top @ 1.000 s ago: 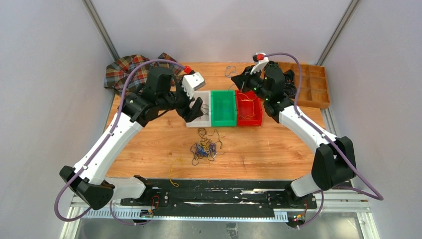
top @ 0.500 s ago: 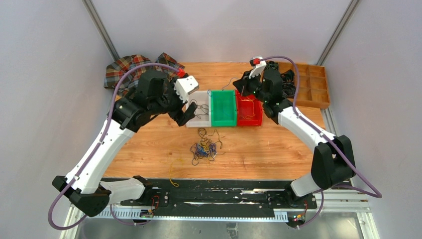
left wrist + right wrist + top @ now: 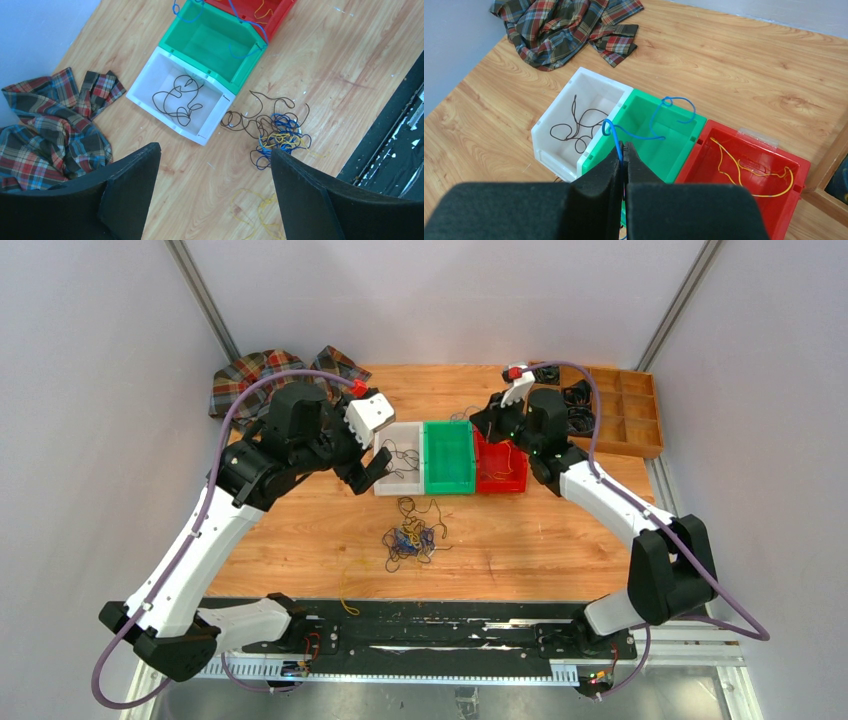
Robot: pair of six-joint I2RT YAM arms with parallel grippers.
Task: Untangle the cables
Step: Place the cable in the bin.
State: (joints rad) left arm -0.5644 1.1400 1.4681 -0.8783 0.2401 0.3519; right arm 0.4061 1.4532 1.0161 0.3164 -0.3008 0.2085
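Observation:
The blue cable [image 3: 462, 414] is held high in my right gripper at the red bin's side. I should swing the cable over the green bin [image 3: 449, 458] and lower it in before I open my right gripper.
A tangled bundle of blue, yellow and black cables [image 3: 410, 537] lies on the wooden table in front of the bins; it also shows in the left wrist view [image 3: 276, 136]. My right gripper [image 3: 624, 147] is shut on a blue cable [image 3: 659, 122] that hangs over the green bin [image 3: 674, 150]. A black cable [image 3: 177, 100] lies in the white bin [image 3: 210, 135], a yellow one [image 3: 749, 167] in the red bin [image 3: 796, 200]. My left gripper [image 3: 377, 466] is open and empty, left of the white bin [image 3: 388, 487]. A loose yellow cable [image 3: 255, 210] lies near the front edge.
A plaid cloth [image 3: 250, 380] lies at the back left corner. A wooden compartment tray [image 3: 625, 410] with thick black cords stands at the back right. A black rail [image 3: 430, 625] runs along the table's near edge.

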